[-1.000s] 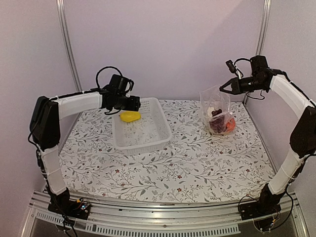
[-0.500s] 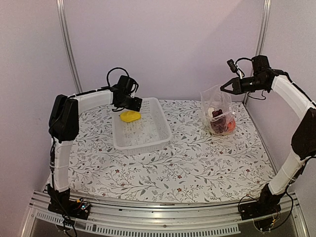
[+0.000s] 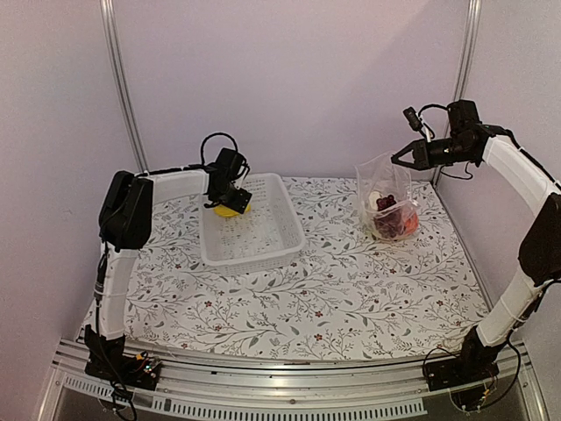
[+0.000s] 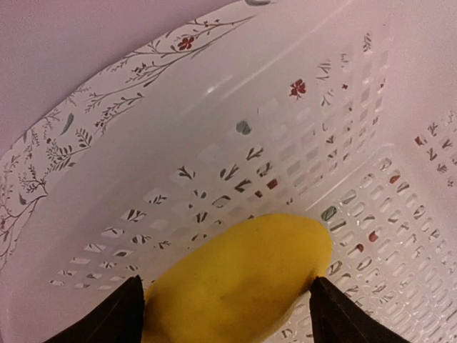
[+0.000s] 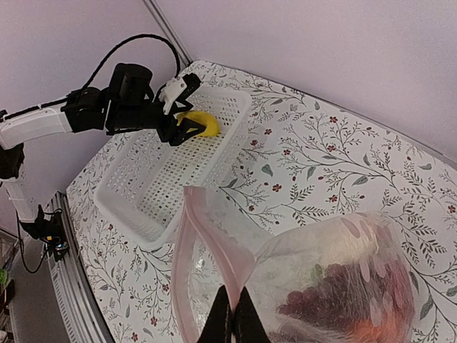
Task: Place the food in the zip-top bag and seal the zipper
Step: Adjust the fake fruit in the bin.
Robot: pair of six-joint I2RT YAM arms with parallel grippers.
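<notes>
The yellow fruit (image 4: 243, 275) is lying at a slant across the left gripper's fingers, so the left gripper should back off and grip it squarely across its long sides (image 4: 214, 249) before lifting it.
A yellow mango (image 4: 243, 279) lies in the far left corner of the white slotted basket (image 3: 263, 254). My left gripper (image 4: 225, 311) is open and reaches down into the basket, one finger on each side of the mango (image 3: 230, 210). The clear zip-top bag (image 3: 386, 197) stands upright at the back right. Dark red grapes and other food (image 3: 390, 219) show through its lower part. Above the bag, my right gripper (image 5: 233, 314) is shut on the zipper (image 5: 214, 243) and holds the mouth edge up.
The basket (image 5: 164, 179) sits left of centre on the floral cloth, and the left arm (image 5: 43, 125) reaches across its far side. The back wall stands close behind both basket and bag. Bare cloth lies between them and toward the near edge.
The left arm has folded in and its gripper has come down over the mango in the basket. The right gripper and bag have stayed put.
</notes>
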